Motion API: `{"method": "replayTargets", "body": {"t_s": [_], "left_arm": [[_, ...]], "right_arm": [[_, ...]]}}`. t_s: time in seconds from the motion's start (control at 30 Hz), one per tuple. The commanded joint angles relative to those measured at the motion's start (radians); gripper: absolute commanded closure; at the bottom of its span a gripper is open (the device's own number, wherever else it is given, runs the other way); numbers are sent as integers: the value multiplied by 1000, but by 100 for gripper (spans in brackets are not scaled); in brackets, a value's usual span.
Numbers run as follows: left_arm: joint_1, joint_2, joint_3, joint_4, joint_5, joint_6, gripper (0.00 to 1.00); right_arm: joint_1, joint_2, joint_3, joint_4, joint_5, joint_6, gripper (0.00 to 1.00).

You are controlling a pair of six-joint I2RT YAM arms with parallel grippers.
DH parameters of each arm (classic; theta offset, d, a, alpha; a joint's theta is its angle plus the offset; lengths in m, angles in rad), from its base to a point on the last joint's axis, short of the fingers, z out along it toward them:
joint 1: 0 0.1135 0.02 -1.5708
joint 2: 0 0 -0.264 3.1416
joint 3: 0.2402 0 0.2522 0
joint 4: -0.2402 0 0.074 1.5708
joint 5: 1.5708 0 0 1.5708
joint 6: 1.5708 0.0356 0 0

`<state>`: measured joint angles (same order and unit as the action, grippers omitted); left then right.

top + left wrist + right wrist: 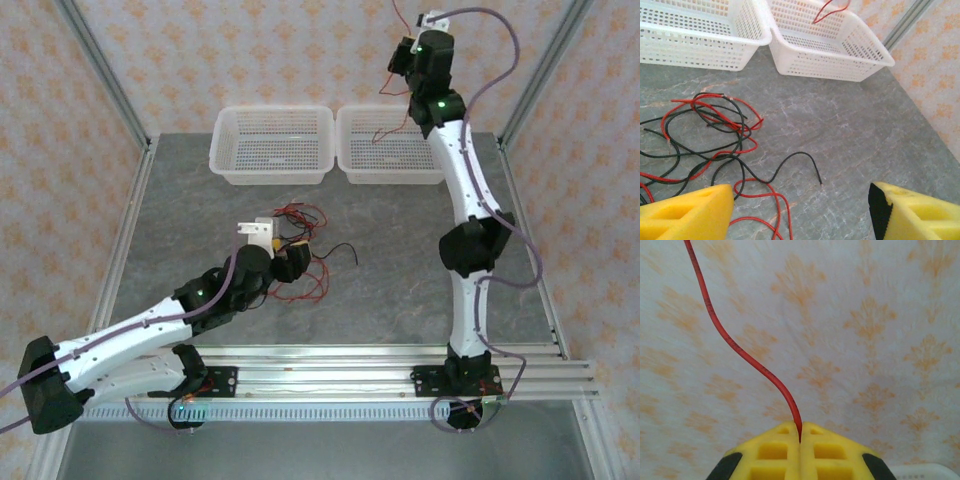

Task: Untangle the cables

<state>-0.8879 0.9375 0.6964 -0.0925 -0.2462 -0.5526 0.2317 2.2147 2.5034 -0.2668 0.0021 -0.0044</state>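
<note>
The red cable's lower end (377, 137) hangs free of the tangle in the basket below, so the robot's right gripper keeps going down toward the basket's bottom (404, 155) and lets go there.
A tangle of thin red and black cables (715, 135) lies on the grey table, seen from above near the middle (305, 215). One loose black end (812, 167) curls out to the right. My left gripper (802, 215) hovers low beside the tangle (293, 262), open, its yellow fingers (690, 212) wide apart with nothing between them. My right gripper (800, 432) is raised high over the right basket (403, 62), shut on a single red cable (740, 352). That cable's lower end hangs into the basket (380, 133).
Two white mesh baskets stand side by side at the back, the left one (272, 110) and the right one (390, 178). A red cable end (827, 11) dangles in the right basket (840, 65). Aluminium frame posts and patterned walls enclose the table.
</note>
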Motion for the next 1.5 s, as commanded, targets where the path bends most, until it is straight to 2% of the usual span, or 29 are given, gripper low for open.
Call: {"method": "replayTargets", "body": {"t_s": [0.0, 0.17, 0.4, 0.6, 0.83, 1.13, 1.23, 1.47], "left_arm": [[13, -28, -15, 9, -29, -18, 26], [27, -32, 0, -14, -29, -20, 26], [39, -39, 8, -28, -35, -27, 26], [50, -31, 6, -32, -33, -28, 26], [55, -32, 5, -42, -31, -28, 26], [65, -29, 6, -50, -34, -28, 26], [66, -23, 8, -50, -31, -57, 26], [73, -13, 25, -85, -39, -74, 23]], "right_arm": [[-22, 67, 8, 39, 68, -52, 100], [-36, 144, -78, 51, 98, -94, 100], [-53, 230, -162, -37, 108, -125, 100], [-72, 286, -164, -130, 99, -82, 100], [-72, 338, -136, -249, 72, -156, 100], [-71, 381, -102, -385, 253, -323, 98], [-71, 377, -95, -382, 290, -333, 92], [-72, 312, -66, -371, 191, -252, 54]]}}
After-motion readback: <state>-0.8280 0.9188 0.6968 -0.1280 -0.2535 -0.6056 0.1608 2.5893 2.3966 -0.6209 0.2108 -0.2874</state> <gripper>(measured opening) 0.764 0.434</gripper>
